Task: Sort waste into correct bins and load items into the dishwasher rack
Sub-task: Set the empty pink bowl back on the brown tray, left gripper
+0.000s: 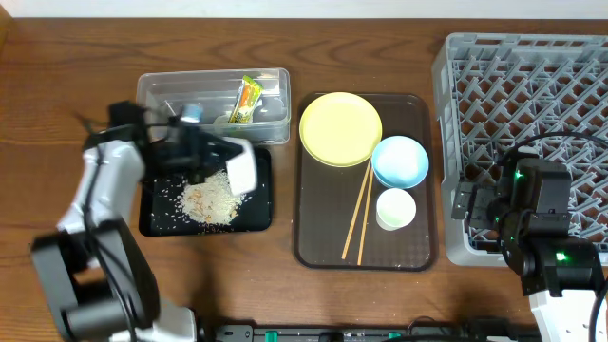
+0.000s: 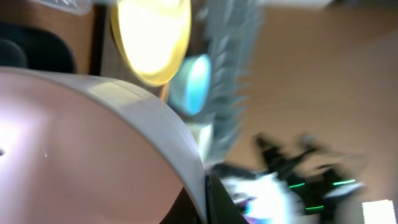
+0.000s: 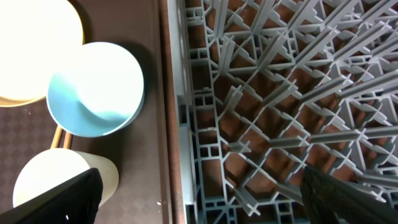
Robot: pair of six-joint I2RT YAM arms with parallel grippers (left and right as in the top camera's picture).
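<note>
My left gripper now carries the bowl to the open spot (image 1: 326,204) beside the chopsticks until it rests there, since the white bowl's inside (image 2: 74,158) is clear of rice.
My left gripper (image 1: 220,157) is shut on the rim of the white bowl (image 1: 241,169) and holds it tilted over the black tray (image 1: 261,217). A heap of white rice (image 1: 211,201) lies in that tray. In the left wrist view the bowl (image 2: 93,155) fills the lower left of the picture, with a finger (image 2: 214,199) at its rim. The green-and-orange wrapper (image 1: 247,99) lies in the clear tub (image 1: 161,90). The yellow plate (image 1: 340,128), blue bowl (image 1: 399,161), small white cup (image 1: 395,209) and chopsticks (image 1: 359,214) sit on the brown serving tray (image 1: 313,242). My right gripper (image 3: 199,199) is open and empty over the left edge of the grey rack (image 1: 532,85).
The right wrist view shows the blue bowl (image 3: 93,87), the cup (image 3: 56,177), part of the plate (image 3: 31,50) and the rack's pegs (image 3: 280,93). A pale scrap (image 1: 223,121) lies next to the wrapper in the tub. Rice grains are scattered across the black tray.
</note>
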